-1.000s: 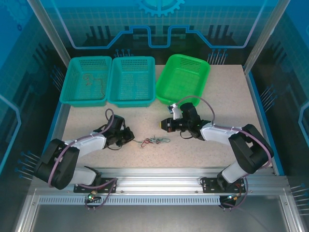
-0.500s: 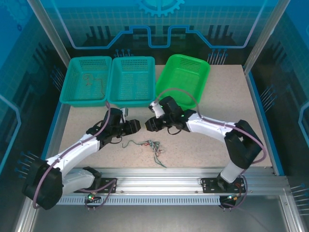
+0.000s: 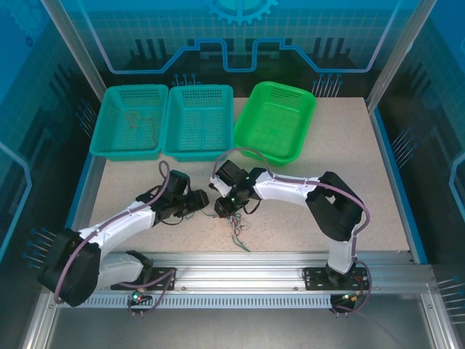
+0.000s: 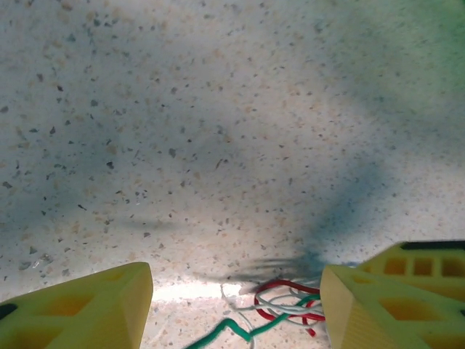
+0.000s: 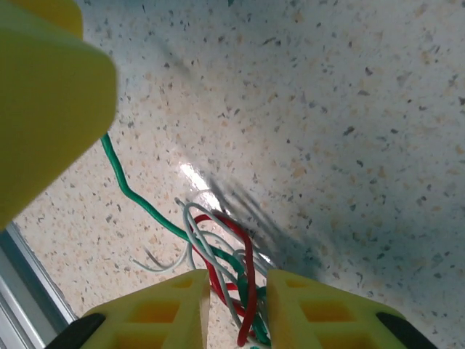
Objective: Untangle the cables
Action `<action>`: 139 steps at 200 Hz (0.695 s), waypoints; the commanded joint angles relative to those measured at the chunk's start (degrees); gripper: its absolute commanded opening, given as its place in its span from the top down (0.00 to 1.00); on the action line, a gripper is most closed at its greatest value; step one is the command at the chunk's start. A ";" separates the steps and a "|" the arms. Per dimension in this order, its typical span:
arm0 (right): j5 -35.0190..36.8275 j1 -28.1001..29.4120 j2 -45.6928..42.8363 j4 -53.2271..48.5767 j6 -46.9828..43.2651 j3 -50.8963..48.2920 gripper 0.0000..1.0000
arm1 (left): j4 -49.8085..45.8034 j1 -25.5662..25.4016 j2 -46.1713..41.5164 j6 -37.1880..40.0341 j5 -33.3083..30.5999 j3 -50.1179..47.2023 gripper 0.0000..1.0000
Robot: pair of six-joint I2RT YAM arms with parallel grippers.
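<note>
The green cable (image 4: 229, 321) runs low under my left gripper's open fingers, so my right gripper should raise the tangle (image 5: 231, 254) before my left gripper grabs the green cable.
The cables (image 3: 235, 227) are a small tangle of red, white and green wires on the speckled table, just in front of both grippers. My left gripper (image 3: 206, 203) is open; in the left wrist view the cables (image 4: 289, 305) lie low between its wide-set yellow fingers (image 4: 80, 309), close to the right one, with the left gripper (image 4: 236, 291) touching nothing. My right gripper (image 3: 220, 210) faces it from the right. In the right wrist view the right gripper (image 5: 238, 283) stands a narrow gap apart, with the cables (image 5: 231, 258) running through that gap.
Two teal baskets (image 3: 109, 149) (image 3: 197, 151) and a green basket (image 3: 247, 138) stand along the back of the table. A thin wire (image 3: 139, 122) lies in the far-left teal basket. The aluminium rail (image 3: 240, 265) runs along the near edge, close in front of the tangle.
Both grippers have come together over the tangle. The left jaws have opened, and the right gripper has opened slightly and swung left and down onto the cables. The wires are bunched, with ends trailing forward.
</note>
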 commanded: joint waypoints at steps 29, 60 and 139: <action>4.97 2.48 3.87 -6.02 -1.89 3.86 0.81 | 1.52 -0.43 1.42 -2.46 -0.09 -0.92 0.36; 6.29 2.47 4.19 -7.78 -2.76 4.54 0.79 | 1.55 -0.45 1.70 -3.87 -0.61 -2.20 0.36; 1.07 1.76 -0.81 -1.48 -0.66 1.87 1.00 | 17.47 -0.51 7.73 -8.42 12.39 -8.32 0.48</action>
